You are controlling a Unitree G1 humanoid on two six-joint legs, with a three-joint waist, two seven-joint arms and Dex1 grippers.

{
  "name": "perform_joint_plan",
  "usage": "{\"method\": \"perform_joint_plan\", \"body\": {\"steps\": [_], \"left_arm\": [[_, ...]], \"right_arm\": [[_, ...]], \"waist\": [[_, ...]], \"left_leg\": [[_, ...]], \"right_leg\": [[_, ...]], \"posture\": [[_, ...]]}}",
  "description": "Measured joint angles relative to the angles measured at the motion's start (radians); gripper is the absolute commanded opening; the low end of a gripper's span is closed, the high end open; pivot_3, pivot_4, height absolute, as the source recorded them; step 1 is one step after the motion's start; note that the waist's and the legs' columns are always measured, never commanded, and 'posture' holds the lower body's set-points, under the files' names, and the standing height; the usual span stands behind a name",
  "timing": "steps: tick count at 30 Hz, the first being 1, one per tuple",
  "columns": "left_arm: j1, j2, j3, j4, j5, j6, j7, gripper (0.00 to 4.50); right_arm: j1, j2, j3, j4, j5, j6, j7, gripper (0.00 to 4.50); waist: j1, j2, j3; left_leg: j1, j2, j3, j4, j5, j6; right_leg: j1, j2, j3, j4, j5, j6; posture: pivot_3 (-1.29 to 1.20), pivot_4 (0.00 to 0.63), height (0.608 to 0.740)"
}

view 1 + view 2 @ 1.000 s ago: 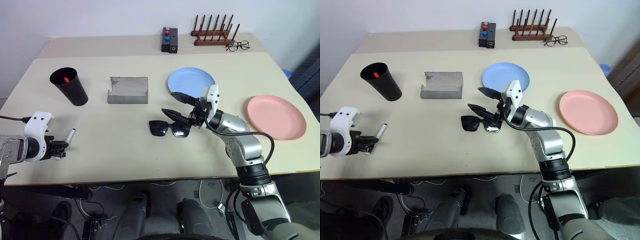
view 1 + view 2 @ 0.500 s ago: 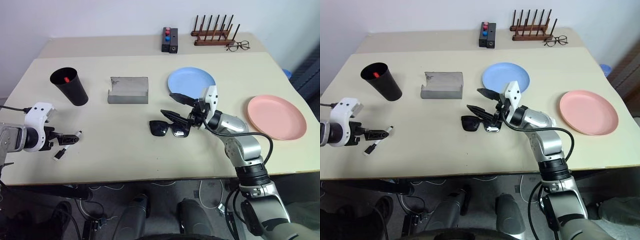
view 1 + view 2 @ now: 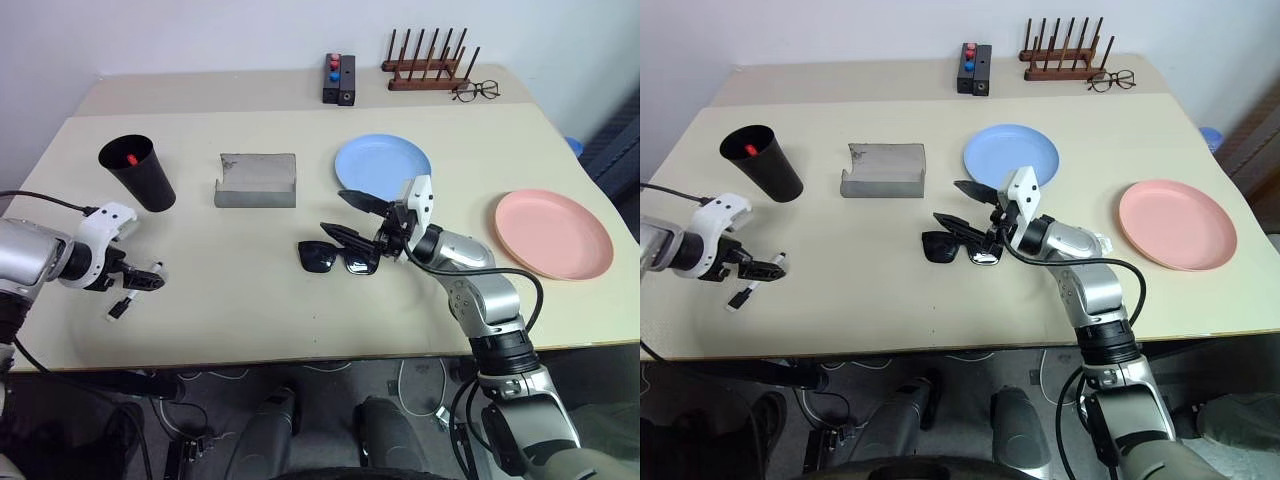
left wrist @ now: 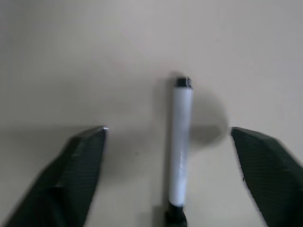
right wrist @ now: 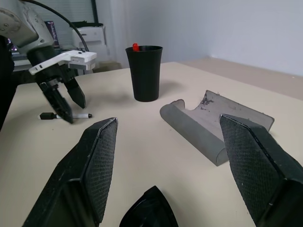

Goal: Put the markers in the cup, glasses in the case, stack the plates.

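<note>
The black sunglasses (image 3: 339, 258) should sink lengthwise into the grey case's open trough (image 3: 255, 196) when I lower them, because the trough looks long enough for them.
A white marker (image 4: 181, 142) with a black cap lies flat on the table (image 3: 230, 310) near its front left. My left gripper (image 3: 143, 277) hangs open just over it, and the marker lies between the fingers (image 4: 80, 165) without touching them. A red-capped marker (image 3: 131, 158) stands in the black cup (image 3: 142, 178) at the back left. Black sunglasses (image 3: 335, 258) lie mid-table, with my right gripper (image 3: 332, 208) open just above them. The grey case (image 3: 256, 181) stands open behind. The blue plate (image 3: 382, 160) and the pink plate (image 3: 553, 233) lie apart on the right.
A black block with red and blue tops (image 3: 338, 78), a wooden peg rack (image 3: 428, 62) and wire-rimmed eyeglasses (image 3: 476, 92) sit along the far edge. The white marker lies close to the table's front edge.
My left gripper, shut on the white marker a second ago, opened and the marker dropped onto the table. The gripper then swung forward and tilted down over it. The right arm stayed still.
</note>
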Motion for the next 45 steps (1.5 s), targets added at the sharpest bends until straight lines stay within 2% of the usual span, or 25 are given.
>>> {"method": "perform_joint_plan", "body": {"steps": [5,6,12,17,20,22,25,27,31,36,42,45], "left_arm": [[0.000,-0.017,0.000,-0.001,0.033,-0.026,-0.010,0.13],[0.008,-0.017,0.006,-0.010,0.034,-0.026,-0.013,0.06],[0.072,-0.025,0.079,-0.088,0.022,-0.007,-0.010,0.06],[0.108,-0.096,0.233,-0.195,-0.055,-0.009,0.033,0.06],[0.107,-0.171,0.405,-0.282,-0.119,-0.085,0.085,0.06],[0.109,-0.210,0.474,-0.327,-0.140,-0.164,0.114,0.06],[0.096,-0.296,0.535,-0.362,-0.141,-0.345,0.177,0.06],[0.067,-0.330,0.555,-0.352,-0.148,-0.402,0.210,0.06],[-0.047,-0.392,0.646,-0.264,-0.189,-0.530,0.276,0.06],[-0.176,-0.389,0.715,-0.014,-0.145,-0.760,0.401,0.06],[-0.216,-0.387,0.725,0.313,-0.065,-1.055,0.481,0.06],[-0.243,-0.396,0.726,0.428,-0.054,-1.146,0.498,0.06]], "right_arm": [[0.005,-0.001,0.000,-0.018,0.000,0.001,-0.006,3.48],[0.006,-0.002,0.000,-0.019,0.000,0.003,-0.006,3.48],[0.025,-0.049,-0.001,-0.045,0.026,0.052,0.044,3.48],[0.065,-0.133,-0.002,-0.106,0.110,0.136,0.144,3.48],[0.063,-0.139,-0.008,-0.105,0.110,0.131,0.151,3.48],[0.058,-0.138,-0.010,-0.100,0.108,0.121,0.150,3.48],[0.029,-0.108,-0.018,-0.063,0.106,0.103,0.127,3.48],[0.012,-0.097,-0.019,-0.048,0.105,0.090,0.117,3.48],[-0.013,-0.087,-0.023,-0.013,0.096,0.069,0.100,3.48],[-0.019,-0.086,-0.040,0.005,0.087,0.049,0.084,3.48],[-0.019,-0.082,-0.042,0.006,0.080,0.042,0.071,3.48],[-0.019,-0.081,-0.042,0.006,0.078,0.041,0.069,3.48]], "waist": [[0.002,0.001,0.000],[0.002,0.001,-0.001],[0.000,0.001,-0.001],[0.004,-0.001,0.000],[0.003,-0.001,0.000],[0.000,-0.001,0.000],[-0.001,-0.001,0.000],[0.000,-0.001,0.000],[0.001,-0.001,0.001],[-0.002,-0.001,0.000],[-0.003,-0.001,0.000],[0.001,-0.002,0.000]], "left_leg": [[0.000,0.000,0.000,0.000,0.000,0.000],[0.000,0.000,0.000,0.000,0.000,0.000],[0.000,0.000,0.000,0.000,0.000,0.000],[-0.002,0.000,-0.003,0.002,0.000,0.000],[-0.002,0.000,-0.003,0.002,0.000,0.000],[-0.002,0.000,-0.002,0.001,0.000,0.000],[-0.001,0.000,-0.002,0.002,0.000,0.000],[-0.001,0.000,-0.002,0.002,0.000,0.000],[-0.001,-0.001,-0.002,0.003,0.000,0.000],[-0.001,-0.001,-0.002,0.003,0.000,0.001],[-0.001,-0.001,-0.002,0.003,0.000,0.001],[-0.001,-0.001,-0.003,0.004,0.000,0.001]], "right_leg": [[0.001,0.000,0.000,0.000,0.000,0.000],[0.001,0.000,0.000,0.000,0.000,0.000],[0.001,-0.002,0.000,0.000,0.000,0.000],[0.001,-0.002,-0.001,-0.001,0.000,0.000],[0.001,-0.003,-0.002,-0.002,0.000,0.000],[0.002,-0.003,-0.002,-0.003,0.000,0.000],[0.005,-0.003,-0.003,-0.003,0.000,0.000],[0.005,-0.002,-0.003,-0.003,0.000,0.000],[0.006,-0.002,-0.004,-0.003,0.001,0.000],[0.006,0.000,-0.004,-0.002,0.001,0.001],[0.006,0.001,-0.004,-0.002,0.001,0.001],[0.007,0.001,-0.005,-0.002,0.001,0.001]], "posture": [[0.00,0.150,0.738],[0.00,0.150,0.738],[0.00,0.150,0.738],[0.00,0.150,0.738],[0.00,0.150,0.738],[0.00,0.150,0.738],[0.00,0.150,0.738],[0.00,0.150,0.738],[0.00,0.150,0.738],[0.00,0.150,0.738],[0.00,0.150,0.738],[0.00,0.150,0.738]]}}
